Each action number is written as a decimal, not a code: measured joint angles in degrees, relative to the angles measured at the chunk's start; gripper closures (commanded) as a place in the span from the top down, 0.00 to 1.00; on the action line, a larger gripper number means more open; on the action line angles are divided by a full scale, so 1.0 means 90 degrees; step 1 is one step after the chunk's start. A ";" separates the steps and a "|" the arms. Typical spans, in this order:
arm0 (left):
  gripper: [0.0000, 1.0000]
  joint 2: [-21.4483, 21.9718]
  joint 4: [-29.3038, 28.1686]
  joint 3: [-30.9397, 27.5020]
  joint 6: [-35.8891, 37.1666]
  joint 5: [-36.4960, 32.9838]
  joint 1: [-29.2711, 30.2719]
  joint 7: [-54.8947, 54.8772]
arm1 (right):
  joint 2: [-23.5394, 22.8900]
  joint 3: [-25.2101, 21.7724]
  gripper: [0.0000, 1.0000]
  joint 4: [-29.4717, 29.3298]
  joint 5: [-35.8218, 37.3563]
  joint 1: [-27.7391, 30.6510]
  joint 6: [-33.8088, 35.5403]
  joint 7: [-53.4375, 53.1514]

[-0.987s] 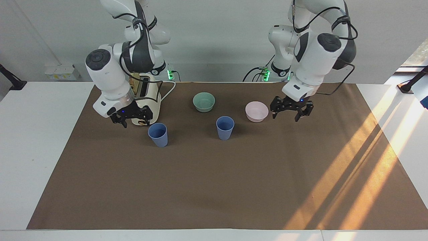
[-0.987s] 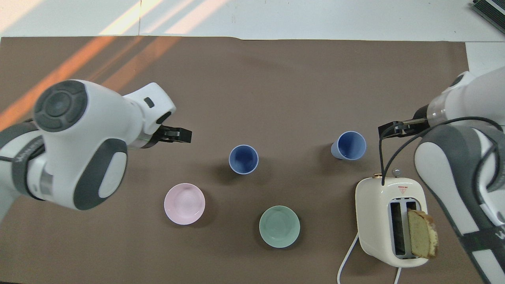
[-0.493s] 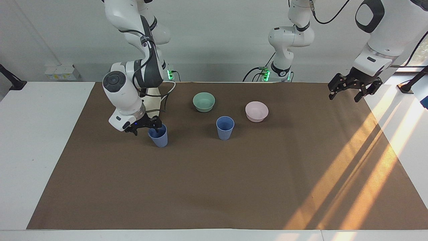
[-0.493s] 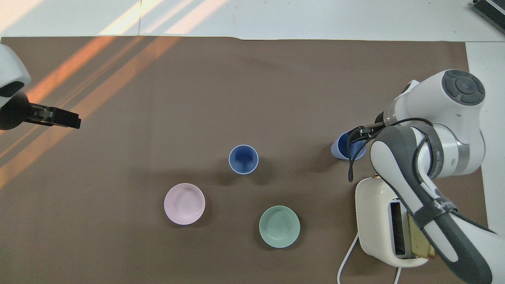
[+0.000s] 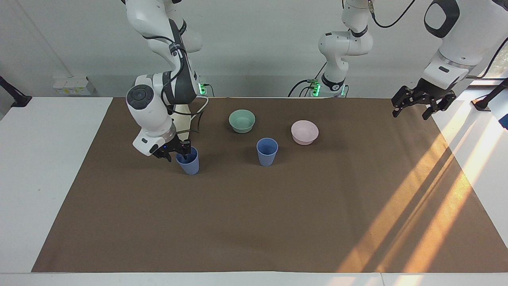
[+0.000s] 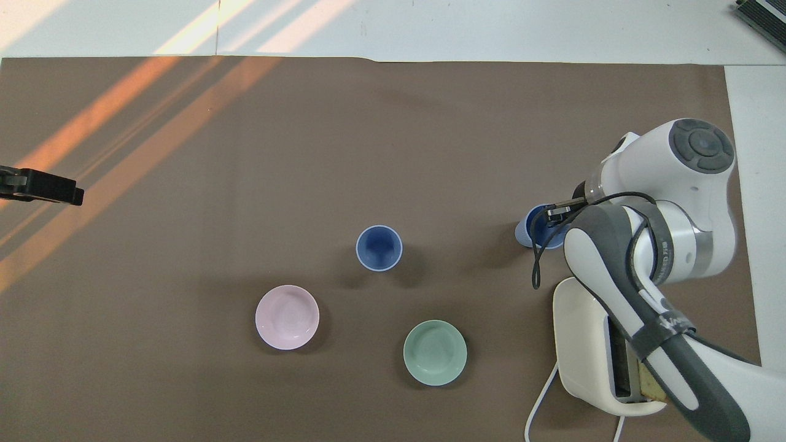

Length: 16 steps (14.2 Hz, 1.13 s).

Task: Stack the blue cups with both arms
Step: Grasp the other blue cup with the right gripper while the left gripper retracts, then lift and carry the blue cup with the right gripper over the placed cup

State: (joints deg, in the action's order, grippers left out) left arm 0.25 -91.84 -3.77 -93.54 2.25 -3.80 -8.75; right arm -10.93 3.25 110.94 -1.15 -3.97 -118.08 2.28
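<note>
My right gripper will lower the blue cup at my right gripper (image 6: 527, 229), and that cup should slide deep inside because the middle blue cup's opening (image 6: 379, 248) is open and empty.
One blue cup (image 5: 189, 163) stands upright toward the right arm's end of the table, next to the toaster; it also shows in the overhead view (image 6: 532, 232). My right gripper (image 5: 177, 154) is down at this cup's rim, half open and closing, with one finger inside the cup and the other outside; from overhead the right gripper (image 6: 556, 215) covers part of the rim. The second blue cup (image 5: 267, 151) stands upright mid-table, also in the overhead view (image 6: 379, 247). My left gripper (image 5: 410, 115) is open and empty, raised over the mat's edge at the left arm's end, and shows at the overhead view's edge (image 6: 61, 191).
A mint-green bowl (image 5: 241, 120) (image 6: 435, 352) and a pale pink bowl (image 5: 304, 132) (image 6: 287, 317) sit nearer to the robots than the middle cup. A cream toaster (image 6: 583, 344) with a bread slice stands under the right arm. A brown mat (image 5: 254, 222) covers the table.
The right gripper came down from beside the toaster onto the nearby cup's rim. The left arm swung away from the pink bowl to the mat's edge and lifted. Neither cup moved.
</note>
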 measured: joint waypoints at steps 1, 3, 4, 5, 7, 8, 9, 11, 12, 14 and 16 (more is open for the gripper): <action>1.00 0.0000 0.0000 0.0001 0.0011 0.0000 0.0000 0.0000 | 0.0000 0.0000 0.00 0.0000 0.0000 -0.0006 -0.0001 0.0000; 1.00 0.0000 0.0000 0.0006 0.0047 0.0000 0.0000 0.0000 | 0.0000 -0.0006 0.00 0.0000 -0.0001 -0.0006 -0.0004 0.0000; 1.00 0.0001 0.0000 0.0016 0.0103 0.0000 0.0000 0.0000 | 0.0007 -0.0005 0.00 -0.0001 -0.0008 -0.0009 -0.0007 0.0000; 1.00 0.0003 0.0000 0.0030 0.0148 0.0000 -0.0001 0.0000 | 0.0013 -0.0005 0.00 -0.0001 -0.0009 -0.0014 -0.0007 0.0000; 1.00 0.0025 0.0000 0.0055 0.0206 0.0000 -0.0002 0.0009 | 0.0014 -0.0005 0.00 -0.0002 -0.0009 -0.0015 -0.0006 0.0000; 1.00 0.0049 0.0000 0.0062 0.0222 0.0000 -0.0003 0.0029 | 0.0013 -0.0004 0.00 -0.0009 -0.0010 -0.0016 -0.0004 0.0000; 1.00 0.0075 0.0000 0.0065 0.0236 0.0000 -0.0003 0.0059 | 0.0013 0.0000 0.00 -0.0035 -0.0014 -0.0017 0.0016 0.0000; 1.00 0.0112 0.0000 0.0065 0.0240 0.0000 -0.0003 0.0095 | 0.0018 0.0035 0.00 -0.0253 -0.0151 -0.0031 0.0284 0.0000; 1.00 0.0120 0.0000 0.0065 0.0240 0.0000 -0.0003 0.0104 | 0.0028 0.0052 0.00 -0.0466 -0.0302 -0.0041 0.0525 -0.0014; 1.00 0.0122 0.0000 0.0057 0.0239 0.0000 -0.0001 0.0117 | 0.0066 0.0081 0.00 -0.1002 -0.0485 -0.0054 0.1054 -0.0176; 1.00 0.0122 0.0000 0.0048 0.0237 0.0000 0.0002 0.0120 | 0.0090 0.0086 0.00 -0.1608 -0.0529 -0.0160 0.1571 -0.0546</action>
State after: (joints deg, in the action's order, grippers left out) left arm 1.34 -91.84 -3.33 -91.40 2.25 -3.78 -7.67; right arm -10.12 4.03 96.46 -5.92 -5.41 -103.94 -2.63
